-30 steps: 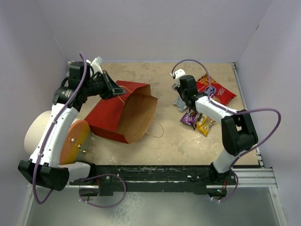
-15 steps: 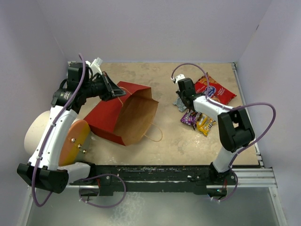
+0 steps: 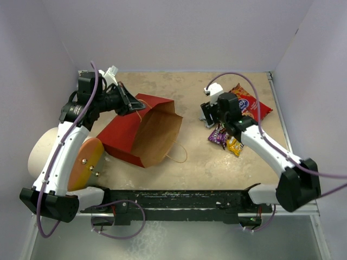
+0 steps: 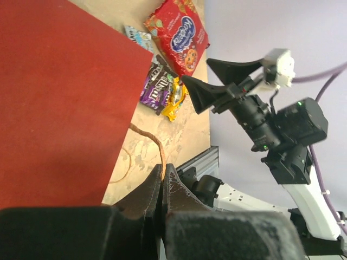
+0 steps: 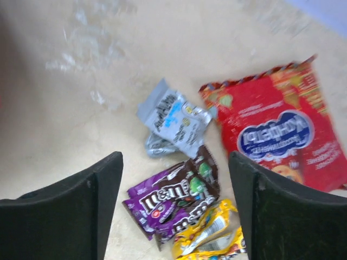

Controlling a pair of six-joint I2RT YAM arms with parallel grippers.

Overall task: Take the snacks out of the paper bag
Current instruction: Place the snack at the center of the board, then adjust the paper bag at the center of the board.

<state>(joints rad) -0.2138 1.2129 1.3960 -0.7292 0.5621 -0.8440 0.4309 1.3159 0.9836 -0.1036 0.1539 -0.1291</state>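
I should use my left gripper to swing the bag upright by its string handle [image 4: 155, 140] and put it down, because the snacks are clear of the tipped paper bag's opening [image 3: 161, 135].
The paper bag [image 3: 123, 134] lies on its side, red face up, with its brown open mouth [image 3: 158, 132] facing right. My left gripper [image 3: 130, 106] is shut on the bag's string handle [image 4: 150, 136] at the upper rim. The snacks lie on the table to the right, outside the bag: a red cookie bag [image 5: 276, 132], a silver packet [image 5: 173, 119], purple and brown packets [image 5: 173, 197] and a yellow one [image 5: 214, 238]. My right gripper [image 5: 174, 160] hovers open above them, holding nothing. The bag's inside is mostly hidden from view.
A white cylinder [image 3: 47, 151] with an orange end [image 3: 85, 162] lies at the left beside the bag. A metal rail [image 3: 179, 199] runs along the near edge. Walls close in the table at the back and on both sides.
My right gripper has opened and drawn back above the pile of packets. The right arm swung its elbow out to the right. The left gripper and the bag have stayed put.
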